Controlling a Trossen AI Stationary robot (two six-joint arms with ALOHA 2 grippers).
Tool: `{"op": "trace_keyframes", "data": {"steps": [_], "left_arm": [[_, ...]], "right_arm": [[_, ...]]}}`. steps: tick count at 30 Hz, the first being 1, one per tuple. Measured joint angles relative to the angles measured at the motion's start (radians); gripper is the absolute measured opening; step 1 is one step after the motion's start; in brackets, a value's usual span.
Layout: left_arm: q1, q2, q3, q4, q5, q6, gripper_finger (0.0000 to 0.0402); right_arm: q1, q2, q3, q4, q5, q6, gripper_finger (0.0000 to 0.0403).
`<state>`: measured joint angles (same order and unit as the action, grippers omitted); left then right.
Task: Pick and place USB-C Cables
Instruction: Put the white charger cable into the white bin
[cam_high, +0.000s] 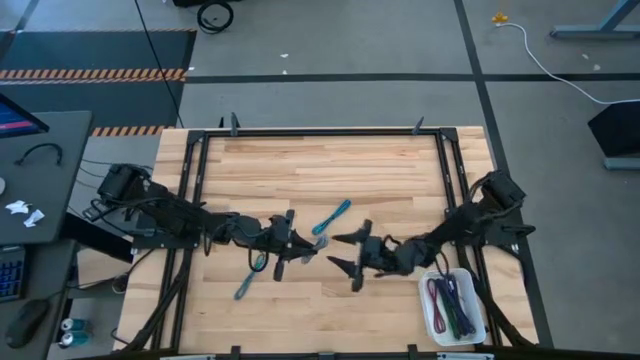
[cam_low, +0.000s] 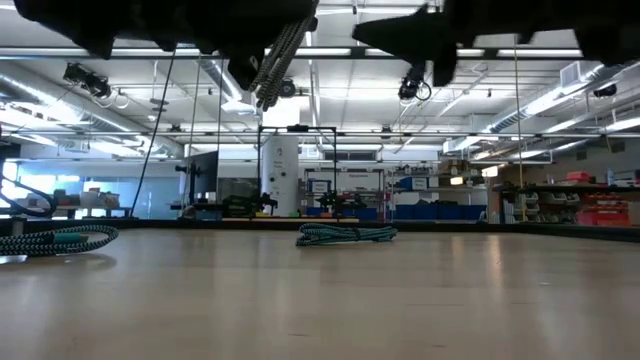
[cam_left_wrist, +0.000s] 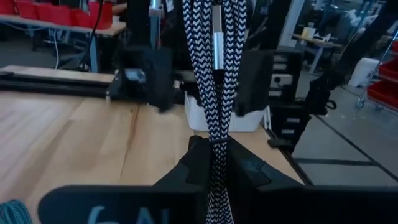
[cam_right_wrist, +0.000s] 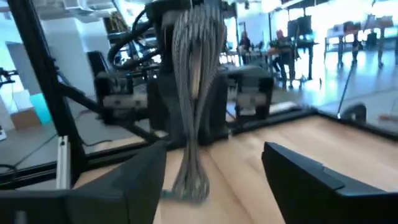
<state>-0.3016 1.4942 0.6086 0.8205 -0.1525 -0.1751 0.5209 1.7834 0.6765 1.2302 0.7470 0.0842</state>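
Note:
The grey cable (cam_high: 318, 245) will stay bundled when I carry it, because the cable's strands come together in a narrow waist (cam_right_wrist: 192, 138) above a loop.
My left gripper (cam_high: 298, 246) is above the table's middle, shut on a grey, black-and-white braided USB-C cable (cam_high: 316, 243), which also shows in the low view (cam_low: 274, 66). My right gripper (cam_high: 338, 251) is open and faces it from the right. Its fingers (cam_right_wrist: 134, 183) stand just short of the cable (cam_right_wrist: 196, 93) and touch nothing. Two teal cables lie flat on the wood, one at mid-table (cam_high: 332, 216) (cam_low: 346, 234) and one nearer the left (cam_high: 249, 276) (cam_low: 55, 238). Purple, green and dark red cables (cam_high: 450, 300) lie in a white tray (cam_high: 430, 312). My left gripper pinches the braided cable bundle between its two fingers (cam_left_wrist: 198, 163), at its tie (cam_left_wrist: 212, 149). The fingers come level from the table's left and the cable runs steeply up and down across them. The part of the bundle with its silver plug (cam_left_wrist: 217, 50) sticks up above the fingers and the other end hangs below them, lifted clear of the table.
The white tray sits at the table's near right corner, beside the right arm. A black frame (cam_high: 320, 131) runs around the table top. Bare wood lies toward the far edge (cam_high: 320, 165). A keyboard and a mouse rest on a side desk to the left (cam_high: 25, 320).

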Motion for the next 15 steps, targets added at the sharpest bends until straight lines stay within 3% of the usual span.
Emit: {"op": "trace_keyframes", "data": {"steps": [5,15], "left_arm": [[-0.003,0.0,-0.001,-0.003,0.0,0.0,0.0034],[-0.003,0.0,0.0,0.02,0.0,0.004,0.0039]], "right_arm": [[-0.058,0.0,0.066,-0.021,-0.164,-0.073,0.0282],[-0.108,-0.001,0.164,-0.113,-0.173,-0.132,0.0218]]}}
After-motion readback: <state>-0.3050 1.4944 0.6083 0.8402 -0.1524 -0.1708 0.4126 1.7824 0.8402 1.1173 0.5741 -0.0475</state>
